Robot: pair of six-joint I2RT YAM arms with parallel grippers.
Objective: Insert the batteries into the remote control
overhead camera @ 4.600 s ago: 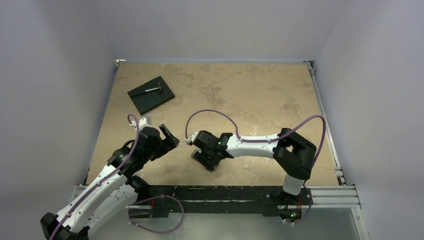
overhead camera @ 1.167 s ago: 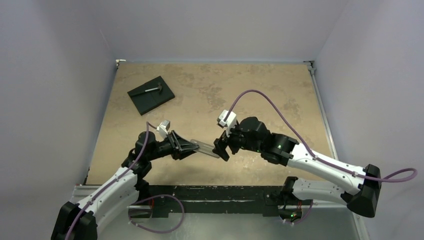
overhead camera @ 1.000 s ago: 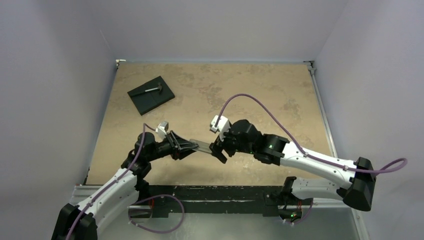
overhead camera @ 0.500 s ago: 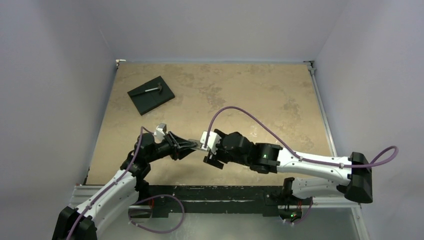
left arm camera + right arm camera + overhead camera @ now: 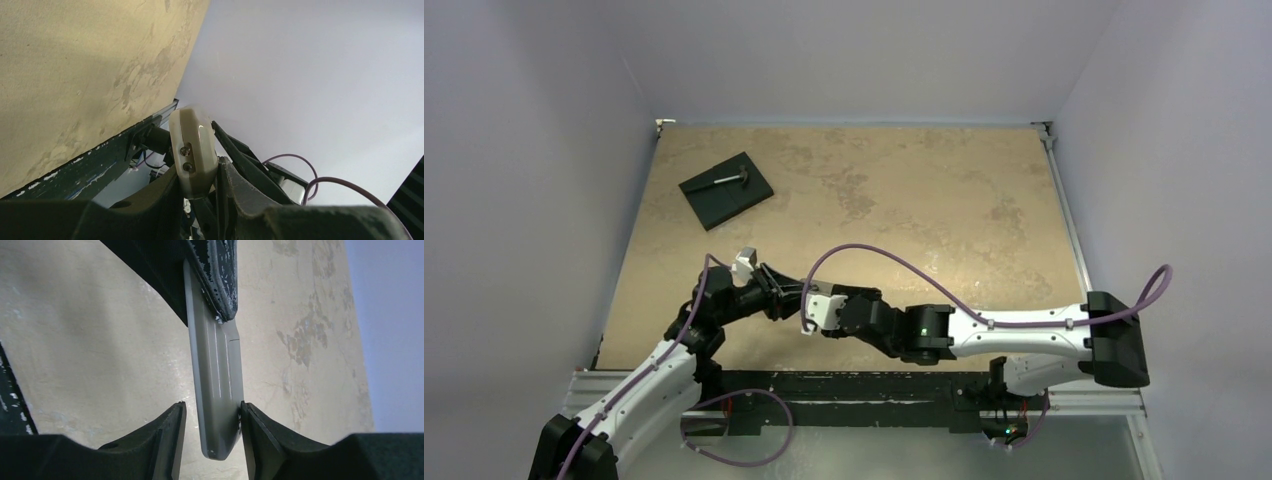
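The left gripper is across the remote control's flat sides, so next the right gripper takes the remote control's loose end and turns it before the left gripper takes its other sides.
The remote control hangs above the table with its grey back toward the right wrist camera. My left gripper is shut on one end of the remote control; its scuffed dark fingers show at the top of the right wrist view. My right gripper straddles the free end. Its right finger touches the remote's edge, while a gap remains at the left finger. In the top view the two grippers meet near the table's front, left gripper against right gripper, and the remote is hidden between them. The batteries are out of view.
A black square slab lies at the table's far left with a small grey hammer-like tool on it. The dark front rail runs along the near edge below both arms. Grey walls enclose the table.
The right arm swung left and toward the front until its gripper reached the remote's free end, and its jaws narrowed around it. The left gripper closed on the remote and rose a little.
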